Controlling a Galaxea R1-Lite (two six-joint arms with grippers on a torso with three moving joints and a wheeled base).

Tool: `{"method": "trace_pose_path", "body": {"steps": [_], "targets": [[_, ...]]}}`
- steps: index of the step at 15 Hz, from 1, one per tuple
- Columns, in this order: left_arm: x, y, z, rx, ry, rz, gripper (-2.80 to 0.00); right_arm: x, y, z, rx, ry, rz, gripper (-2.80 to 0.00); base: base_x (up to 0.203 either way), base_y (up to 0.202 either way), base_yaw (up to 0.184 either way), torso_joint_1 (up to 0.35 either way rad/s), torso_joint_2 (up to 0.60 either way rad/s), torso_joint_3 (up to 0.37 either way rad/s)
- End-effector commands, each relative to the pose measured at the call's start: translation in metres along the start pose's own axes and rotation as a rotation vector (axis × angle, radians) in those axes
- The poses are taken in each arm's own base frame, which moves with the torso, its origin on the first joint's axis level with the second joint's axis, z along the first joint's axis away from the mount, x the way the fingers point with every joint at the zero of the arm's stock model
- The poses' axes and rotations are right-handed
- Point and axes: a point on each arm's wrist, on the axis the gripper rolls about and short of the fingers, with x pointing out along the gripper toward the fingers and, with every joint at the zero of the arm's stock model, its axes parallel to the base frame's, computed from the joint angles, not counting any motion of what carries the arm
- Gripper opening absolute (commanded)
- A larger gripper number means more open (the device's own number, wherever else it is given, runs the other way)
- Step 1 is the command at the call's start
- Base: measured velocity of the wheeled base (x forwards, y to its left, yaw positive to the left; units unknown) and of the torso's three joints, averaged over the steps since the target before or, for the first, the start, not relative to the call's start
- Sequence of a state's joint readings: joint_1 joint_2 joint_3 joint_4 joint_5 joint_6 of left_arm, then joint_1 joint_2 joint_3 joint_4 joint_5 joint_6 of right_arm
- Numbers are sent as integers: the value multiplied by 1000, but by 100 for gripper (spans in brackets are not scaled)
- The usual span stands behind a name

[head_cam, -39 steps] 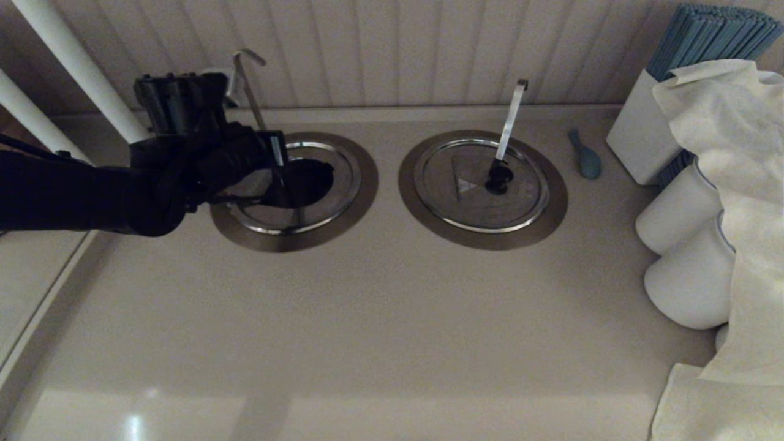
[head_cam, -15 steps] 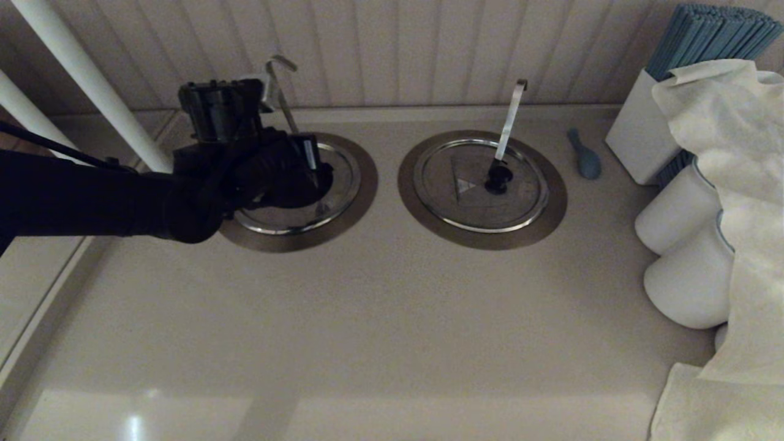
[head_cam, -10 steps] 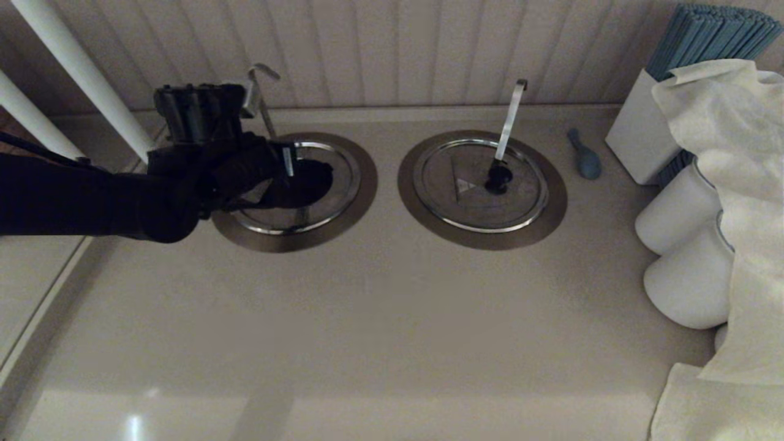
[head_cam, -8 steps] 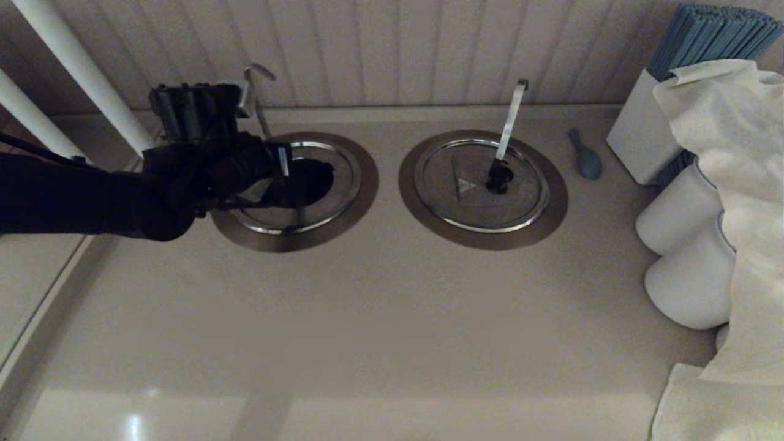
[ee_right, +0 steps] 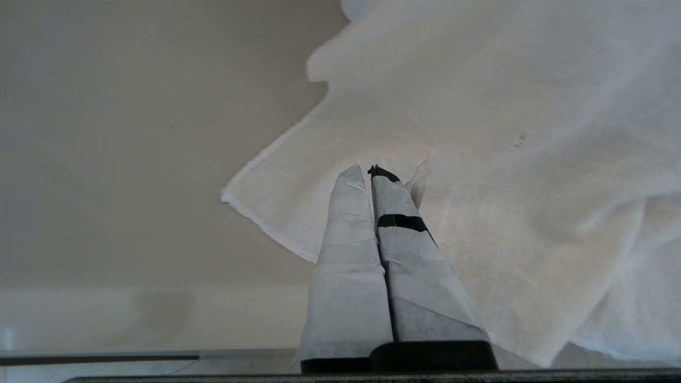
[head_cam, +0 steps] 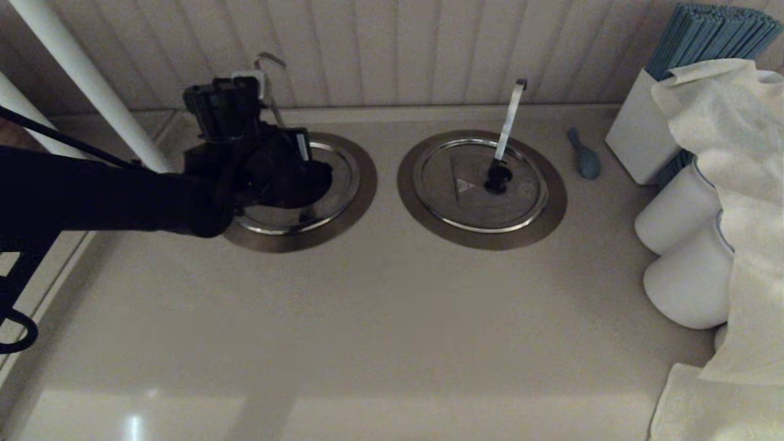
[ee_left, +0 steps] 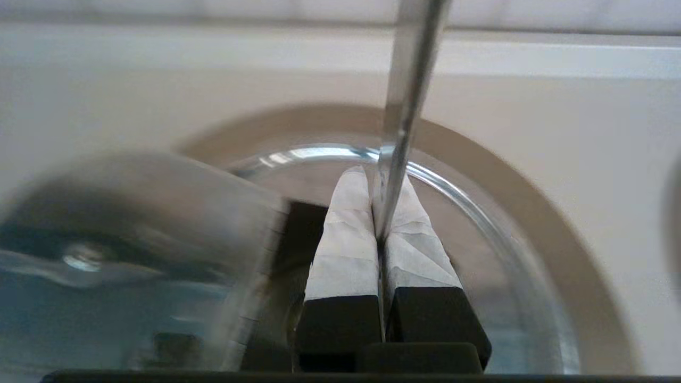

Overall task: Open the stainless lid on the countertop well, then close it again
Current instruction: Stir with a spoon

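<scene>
The hook-tipped rod point(head_cam: 269, 92) is tilted toward the raised folding flap, so my left gripper should move the rod to the dark opening's opposite edge before it closes the flap.
The countertop well's brushed-steel flange point(head_cam: 362, 197) lies at the back left of the counter. Its stainless lid point(head_cam: 340, 184) is half covered by my left arm. My left gripper point(head_cam: 303, 174) is low over the lid, shut on the thin hook-tipped rod point(head_cam: 274, 101). In the left wrist view the rod point(ee_left: 409, 80) runs down between the closed fingertips of the left gripper point(ee_left: 379, 175). Beside them the folding flap point(ee_left: 159, 223) stands raised and blurred over a dark opening point(ee_left: 303, 229). The knob is hidden. My right gripper point(ee_right: 371, 169) is shut and empty above a white cloth point(ee_right: 505, 159).
The twin lid point(head_cam: 465, 196), with black knob point(head_cam: 497, 177) and flat strip handle point(head_cam: 509, 116), sits to the right. Further right are a blue spoon point(head_cam: 585, 156), a white box point(head_cam: 640, 131), white cylinders point(head_cam: 680, 211) and draped cloth point(head_cam: 735, 184). White poles point(head_cam: 79, 73) stand at the left.
My left arm swung right, then left, then right again. The rod's hooked tip moved with the gripper each time.
</scene>
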State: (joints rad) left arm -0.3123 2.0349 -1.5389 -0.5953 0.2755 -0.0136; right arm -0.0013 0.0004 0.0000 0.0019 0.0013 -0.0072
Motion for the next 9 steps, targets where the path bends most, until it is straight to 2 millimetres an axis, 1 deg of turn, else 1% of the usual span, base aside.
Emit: {"method": "trace_pose_path", "body": {"steps": [1,4,5,7,9], "targets": [[-3,-10,-1,-23,14,-23,-280,0,0,0,0,0,1,-280,0,0,0,0,0,0],[-16,-5,4,-3,95,-34,-280,0,0,0,0,1,0,-280,0,0,0,0,0,0],[-20,-4,3,4,125,-53,-280,0,0,0,0,0,0,-280,0,0,0,0,0,0],[-33,-1,4,9,184,-149,-280,0,0,0,0,1,0,-280,0,0,0,0,0,0],[-32,4,4,10,187,-143,-280,0,0,0,0,1,0,-280,0,0,0,0,0,0]]}}
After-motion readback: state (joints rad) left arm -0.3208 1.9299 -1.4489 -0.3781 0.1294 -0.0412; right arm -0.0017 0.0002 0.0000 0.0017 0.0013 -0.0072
